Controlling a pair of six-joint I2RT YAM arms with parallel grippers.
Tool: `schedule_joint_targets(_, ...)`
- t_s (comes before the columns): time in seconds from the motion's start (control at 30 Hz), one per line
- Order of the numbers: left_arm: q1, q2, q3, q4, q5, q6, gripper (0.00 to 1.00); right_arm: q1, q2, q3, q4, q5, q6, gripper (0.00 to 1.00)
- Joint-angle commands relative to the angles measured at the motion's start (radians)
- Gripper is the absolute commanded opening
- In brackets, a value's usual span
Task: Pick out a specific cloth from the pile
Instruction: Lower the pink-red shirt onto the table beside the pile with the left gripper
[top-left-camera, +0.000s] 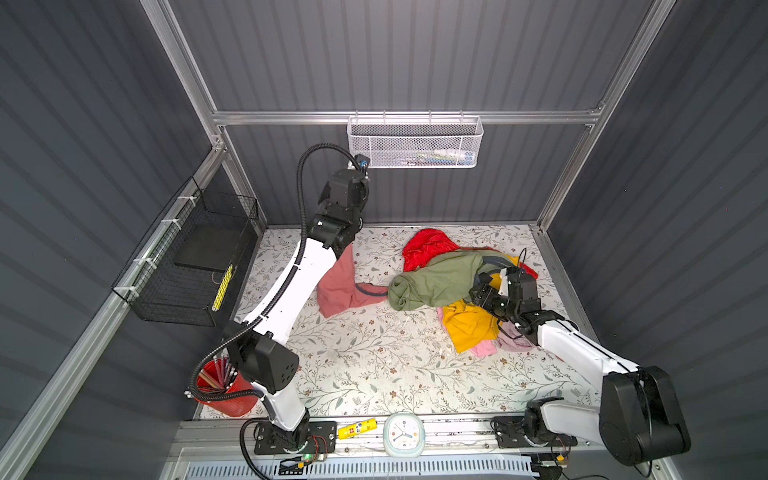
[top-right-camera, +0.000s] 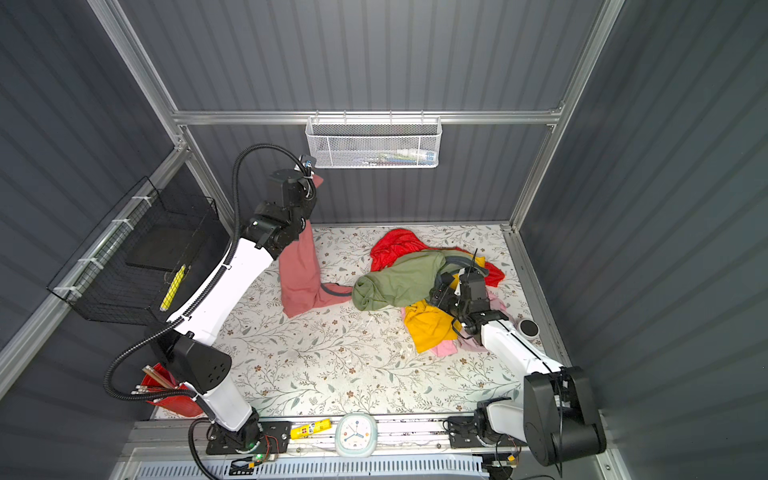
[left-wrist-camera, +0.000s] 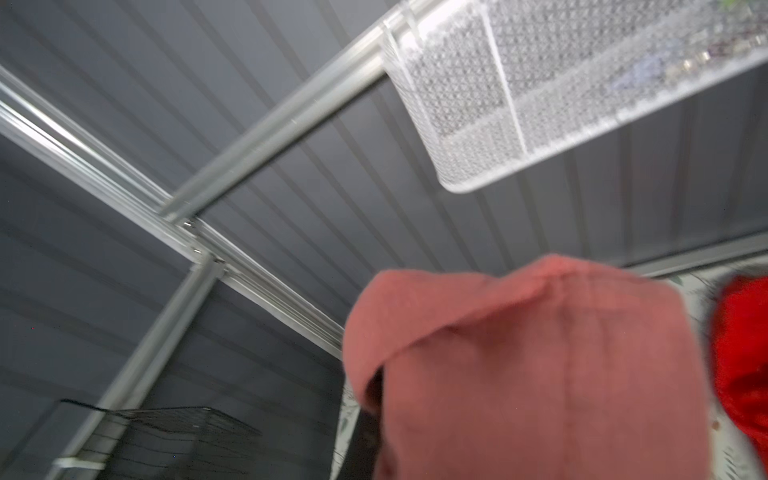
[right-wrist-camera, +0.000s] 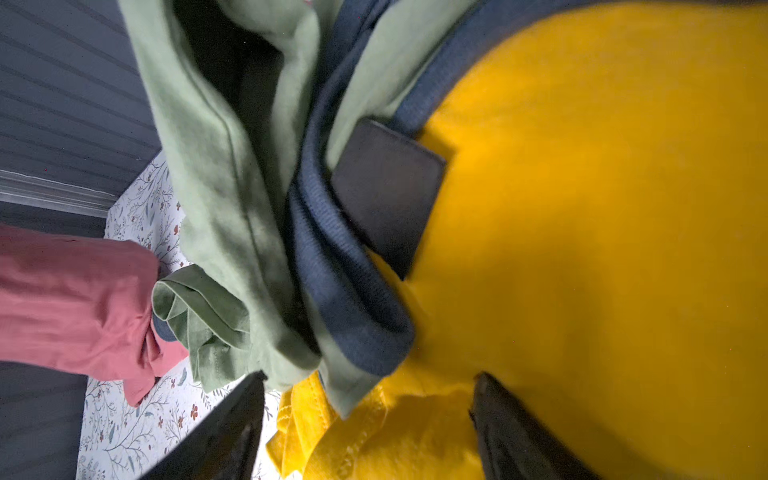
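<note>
My left gripper is holding the salmon-pink cloth (top-left-camera: 339, 280) clear of the green cloth's top. It should keep lowering it until it is low over the open tabletop (top-left-camera: 373, 260), then let go.
The cloth (top-right-camera: 299, 270), dusty salmon-pink with a grey-blue band at its lower end, hangs from my raised left gripper (top-right-camera: 312, 179), which is shut on its top. Its bottom trails on the table toward the pile. In the left wrist view the cloth (left-wrist-camera: 540, 365) covers the jaws. The pile (top-left-camera: 436, 278) lies at the back right: olive green on top, bright red (top-left-camera: 428, 247) behind, mustard yellow (top-left-camera: 469, 328) and pale pink (top-left-camera: 486, 347) in front. My right gripper (right-wrist-camera: 370, 376) is open, low over the yellow and olive clothes, holding nothing. In a top view the right gripper (top-left-camera: 484, 291) sits among the pile.
A white mesh basket (top-left-camera: 415, 143) hangs on the back wall close to the left gripper. A black wire basket (top-left-camera: 195, 257) is on the left wall. A red cup of pencils (top-left-camera: 226, 390), a yellow tube (top-left-camera: 356, 428) and a clock (top-left-camera: 403, 434) stand along the front.
</note>
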Motion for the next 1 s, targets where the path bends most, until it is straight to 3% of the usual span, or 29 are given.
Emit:
schedule_joint_targets(0.0, 0.001, -0.038, -0.072, -0.039, 0.117, -0.201, 0.00, -0.005, -0.011, -0.016, -0.035, 0.023, -0.016, 0.79)
schedule_joint_targets(0.2, -0.001, -0.064, -0.228, -0.146, 0.330, -0.423, 0.00, -0.005, -0.003, -0.016, -0.035, 0.022, -0.016, 0.79)
schedule_joint_targets(0.53, 0.000, -0.227, -0.602, -0.291, 0.374, -0.617, 0.00, -0.004, 0.023, -0.020, -0.031, 0.001, -0.019, 0.79)
schedule_joint_targets(0.73, 0.000, -0.120, -0.641, -0.314, 0.441, -0.629, 0.01, -0.003, 0.062, 0.010, -0.034, -0.026, -0.034, 0.78)
schedule_joint_targets(0.83, 0.000, -0.064, -0.606, -0.339, 0.486, -0.623, 0.12, -0.004, 0.050, 0.008, -0.053, -0.012, -0.041, 0.78)
schedule_joint_targets(0.87, -0.001, -0.060, -0.605, -0.339, 0.491, -0.624, 0.22, -0.004, 0.042, 0.003, -0.056, -0.006, -0.041, 0.78)
schedule_joint_targets(0.9, 0.000, -0.062, -0.609, -0.336, 0.496, -0.625, 0.41, -0.004, 0.032, -0.005, -0.059, 0.000, -0.041, 0.78)
schedule_joint_targets(0.97, -0.001, -0.076, -0.621, -0.325, 0.520, -0.617, 0.57, -0.003, 0.016, -0.020, -0.057, 0.008, -0.040, 0.78)
